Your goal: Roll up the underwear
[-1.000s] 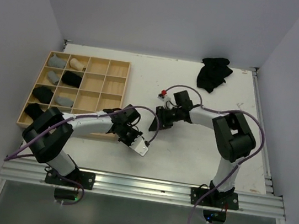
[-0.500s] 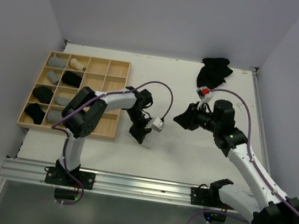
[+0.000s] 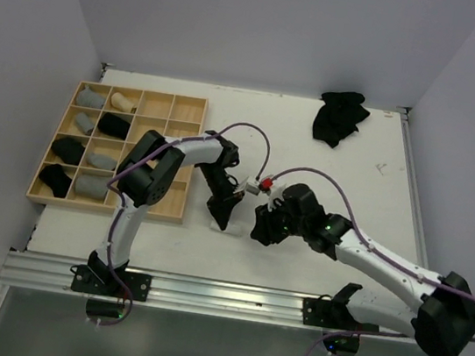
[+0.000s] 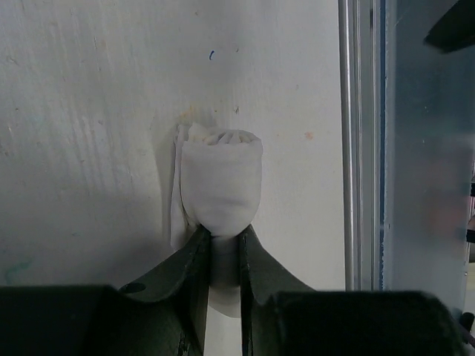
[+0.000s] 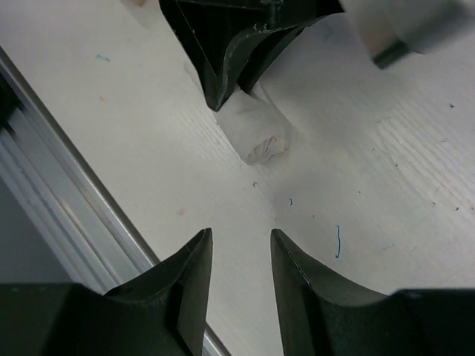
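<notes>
The robot's right gripper should hold the roll's loose end (image 5: 261, 141) while the left gripper takes a new grip, because a loose layer of the white roll (image 4: 177, 194) is outside the left gripper's fingers.
A white underwear roll (image 4: 221, 178) lies on the table, and my left gripper (image 4: 223, 239) is shut on its near end. In the top view the left gripper (image 3: 222, 214) is at the table's middle front, with the white roll (image 3: 229, 228) barely showing under it. My right gripper (image 3: 262, 230) is open and empty just to the right. In the right wrist view it (image 5: 241, 243) hovers a short way from the roll (image 5: 256, 135), which sticks out of the left fingers (image 5: 223, 52). A black underwear pile (image 3: 339, 117) lies at the back right.
A wooden grid tray (image 3: 143, 91) stands at the left. Its left cells hold several rolls: grey (image 3: 91, 97), beige (image 3: 123, 101) and black (image 3: 114, 125). The metal rail (image 3: 221, 298) runs along the near edge. The walls are close on both sides.
My right gripper has swung from the table's middle toward the near edge, ending open beside the roll. My left gripper has stayed shut on the white roll, shifting only slightly.
</notes>
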Robot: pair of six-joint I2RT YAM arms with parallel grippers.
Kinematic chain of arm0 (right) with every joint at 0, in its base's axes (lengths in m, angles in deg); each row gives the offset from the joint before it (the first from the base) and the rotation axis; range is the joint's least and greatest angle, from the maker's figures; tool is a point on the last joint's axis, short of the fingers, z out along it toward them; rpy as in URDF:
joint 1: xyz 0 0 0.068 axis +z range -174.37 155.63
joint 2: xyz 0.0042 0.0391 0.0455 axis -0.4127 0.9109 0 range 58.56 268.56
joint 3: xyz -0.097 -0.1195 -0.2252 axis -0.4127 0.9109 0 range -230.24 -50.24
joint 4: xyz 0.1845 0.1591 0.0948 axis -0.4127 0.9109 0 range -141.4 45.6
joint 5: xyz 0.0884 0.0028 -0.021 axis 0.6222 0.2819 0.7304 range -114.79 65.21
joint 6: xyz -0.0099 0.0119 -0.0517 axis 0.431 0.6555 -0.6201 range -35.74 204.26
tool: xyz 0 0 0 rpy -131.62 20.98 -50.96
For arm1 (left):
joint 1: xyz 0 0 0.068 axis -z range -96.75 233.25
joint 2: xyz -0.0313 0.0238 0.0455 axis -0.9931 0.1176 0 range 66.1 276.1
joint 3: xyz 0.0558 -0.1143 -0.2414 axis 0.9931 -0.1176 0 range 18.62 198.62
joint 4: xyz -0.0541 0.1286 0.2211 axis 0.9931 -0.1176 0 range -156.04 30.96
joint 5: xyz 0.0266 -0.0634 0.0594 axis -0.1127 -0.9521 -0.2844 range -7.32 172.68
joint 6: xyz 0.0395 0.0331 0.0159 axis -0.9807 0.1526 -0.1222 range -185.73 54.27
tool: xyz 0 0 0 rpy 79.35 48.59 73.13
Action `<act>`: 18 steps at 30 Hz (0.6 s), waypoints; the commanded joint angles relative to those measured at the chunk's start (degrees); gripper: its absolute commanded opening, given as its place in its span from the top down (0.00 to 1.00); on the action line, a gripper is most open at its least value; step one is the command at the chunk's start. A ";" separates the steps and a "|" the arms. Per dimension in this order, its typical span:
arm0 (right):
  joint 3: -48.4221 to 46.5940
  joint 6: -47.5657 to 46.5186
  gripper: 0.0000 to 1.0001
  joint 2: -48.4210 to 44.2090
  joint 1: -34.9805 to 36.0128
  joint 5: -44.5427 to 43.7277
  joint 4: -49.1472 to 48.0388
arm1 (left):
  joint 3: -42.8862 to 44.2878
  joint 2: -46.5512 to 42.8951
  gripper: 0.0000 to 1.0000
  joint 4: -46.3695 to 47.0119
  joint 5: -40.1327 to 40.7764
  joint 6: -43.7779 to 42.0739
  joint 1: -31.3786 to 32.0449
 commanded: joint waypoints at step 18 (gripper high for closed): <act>-10.89 -24.28 0.50 26.57 14.64 -12.83 -11.93 | -3.57 6.62 0.71 9.71 15.24 -1.71 0.14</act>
